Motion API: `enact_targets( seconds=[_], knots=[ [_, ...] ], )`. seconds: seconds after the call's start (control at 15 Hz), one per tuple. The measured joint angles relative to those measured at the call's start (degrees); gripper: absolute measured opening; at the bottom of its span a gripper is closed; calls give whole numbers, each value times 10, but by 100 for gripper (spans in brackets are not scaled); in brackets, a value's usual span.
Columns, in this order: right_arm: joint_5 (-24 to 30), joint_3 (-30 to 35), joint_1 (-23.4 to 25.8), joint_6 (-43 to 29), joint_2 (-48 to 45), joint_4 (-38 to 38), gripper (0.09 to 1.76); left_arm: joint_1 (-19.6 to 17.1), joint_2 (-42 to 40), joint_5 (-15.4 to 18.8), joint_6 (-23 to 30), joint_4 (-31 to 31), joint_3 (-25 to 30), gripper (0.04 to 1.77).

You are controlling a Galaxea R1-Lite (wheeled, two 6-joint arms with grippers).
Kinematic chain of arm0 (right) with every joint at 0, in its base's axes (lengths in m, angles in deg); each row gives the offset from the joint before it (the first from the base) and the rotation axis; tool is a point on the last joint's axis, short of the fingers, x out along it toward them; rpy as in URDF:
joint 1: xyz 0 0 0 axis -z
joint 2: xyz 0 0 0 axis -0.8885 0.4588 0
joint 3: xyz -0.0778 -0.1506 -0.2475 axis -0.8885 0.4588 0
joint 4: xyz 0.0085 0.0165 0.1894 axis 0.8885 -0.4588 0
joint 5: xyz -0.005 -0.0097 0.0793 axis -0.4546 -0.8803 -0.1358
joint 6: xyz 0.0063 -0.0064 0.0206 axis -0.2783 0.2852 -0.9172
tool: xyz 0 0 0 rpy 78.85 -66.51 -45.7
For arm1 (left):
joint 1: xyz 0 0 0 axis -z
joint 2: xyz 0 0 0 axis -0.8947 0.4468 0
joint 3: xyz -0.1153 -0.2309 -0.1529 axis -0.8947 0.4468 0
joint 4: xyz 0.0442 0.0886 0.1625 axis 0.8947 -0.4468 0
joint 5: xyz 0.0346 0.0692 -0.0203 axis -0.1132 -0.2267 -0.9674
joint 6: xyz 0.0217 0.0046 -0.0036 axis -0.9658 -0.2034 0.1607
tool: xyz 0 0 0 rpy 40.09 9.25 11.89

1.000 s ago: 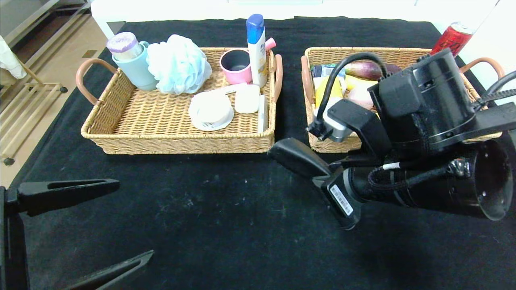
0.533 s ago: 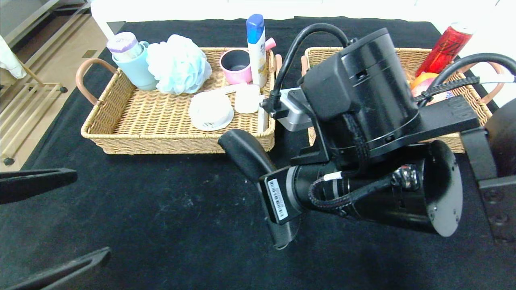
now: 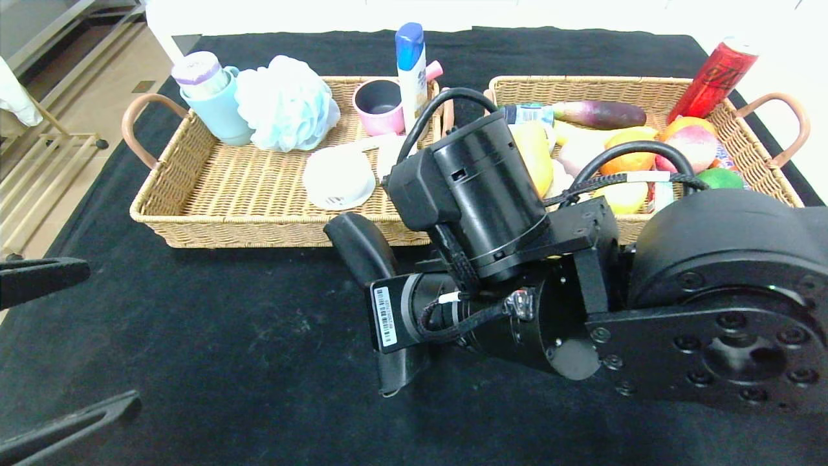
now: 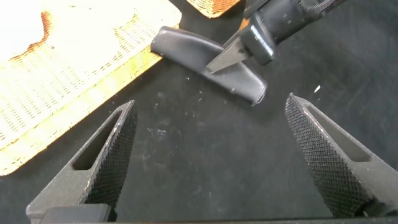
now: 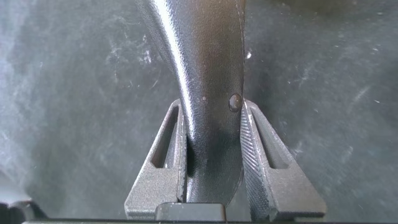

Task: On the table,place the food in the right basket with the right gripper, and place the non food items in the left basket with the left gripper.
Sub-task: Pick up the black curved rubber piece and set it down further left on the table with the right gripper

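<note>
My gripper will find that the black pouch (image 3: 361,247) stays stiff when I carry it by the middle, since both ends (image 3: 400,373) stick out straight from my right gripper.
My right gripper (image 3: 376,279) is shut on a black half-moon pouch (image 3: 358,241), a non food item, above the table (image 3: 259,349) just in front of the left basket's (image 3: 194,228) near right corner. In the right wrist view both fingers clamp the pouch (image 5: 208,74) around its middle. A white ridged tub (image 3: 337,178) lies in the left basket. The right basket (image 3: 582,81) holds the food (image 3: 621,139), partly hidden by my right arm. My left gripper (image 3: 111,335) stands open and empty at the near left; its wrist view shows the pouch (image 4: 186,50) ahead.
The left basket also holds a blue cup (image 3: 217,110), a pale bath pouf (image 3: 284,100), a pink cup (image 3: 378,103) and a shampoo bottle (image 3: 411,71). A red can (image 3: 715,68) leans in the right basket's far corner. The table's left edge drops to the floor.
My right arm has swung left with the pouch, from in front of the right basket to the left basket's near right corner. My left gripper has drawn back toward the near left edge.
</note>
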Motion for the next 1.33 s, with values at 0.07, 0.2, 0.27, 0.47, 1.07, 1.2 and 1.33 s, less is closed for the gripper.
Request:
enact_targets(
  seconds=[0.07, 0.2, 0.27, 0.47, 1.07, 1.2, 1.33],
  knots=[
    [-1, -5, 4, -1, 7, 0, 59, 0, 0, 2, -1, 0, 2, 172],
    [-2, -14, 9, -2, 18, 2, 59, 1, 2, 4, -1, 0, 4, 172],
    [-2, -15, 10, -9, 23, 2, 59, 1, 2, 5, -1, 0, 4, 172],
    [-4, -17, 14, -13, 29, 2, 59, 1, 3, 6, -2, 0, 5, 172],
    [-3, -15, 10, -7, 21, 1, 135, 2, 4, 6, -3, 0, 9, 172],
    [1, -4, 10, 3, 5, -3, 143, 1, 5, 6, -2, -1, 10, 172],
    [39, 34, 16, 41, -29, -3, 149, 1, 6, 6, -2, -1, 10, 172]
  ],
)
